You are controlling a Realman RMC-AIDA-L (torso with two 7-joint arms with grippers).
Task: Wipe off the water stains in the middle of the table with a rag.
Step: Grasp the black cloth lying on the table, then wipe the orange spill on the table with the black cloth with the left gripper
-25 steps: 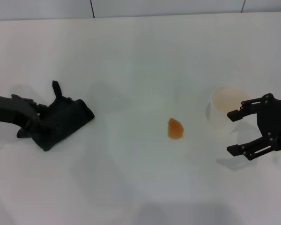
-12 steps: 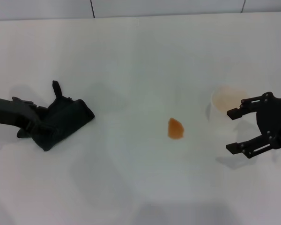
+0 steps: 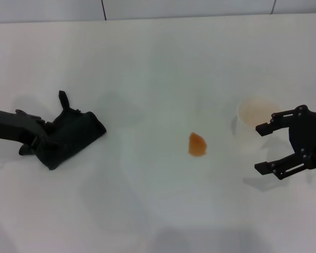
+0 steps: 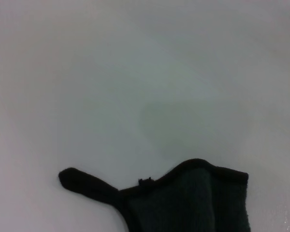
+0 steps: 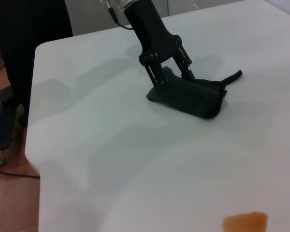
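A thick hem [image 4: 197, 163] runs along the edge of the black rag. So the rag's broad end [image 3: 83, 133] will stay spread out in front of my left gripper when I wipe.
A crumpled black rag [image 3: 71, 137] lies on the left of the white table [image 3: 147, 63]. My left gripper [image 3: 32, 138] is down at the rag's left end, open, with a finger on either side of the cloth. The right wrist view shows this as well: the left gripper [image 5: 171, 79] straddles the end of the rag [image 5: 195, 96]. The left wrist view holds only the rag's edge and a loose tail [image 4: 183, 198]. The water stains [image 3: 197, 144] are one small orange-brown blot mid-table, also seen as the water stains [image 5: 245, 221]. My right gripper [image 3: 259, 149] hovers open at the right, holding nothing.
A white cup [image 3: 255, 115] with an orange-tinted inside stands just behind the right gripper. In the right wrist view the table's edge [image 5: 34, 96] drops to a floor with cables and dark legs beyond it. A tiled wall runs along the far side.
The left arm has shifted slightly at the rag's end; the rag has not moved. The right gripper has stayed roughly where it was.
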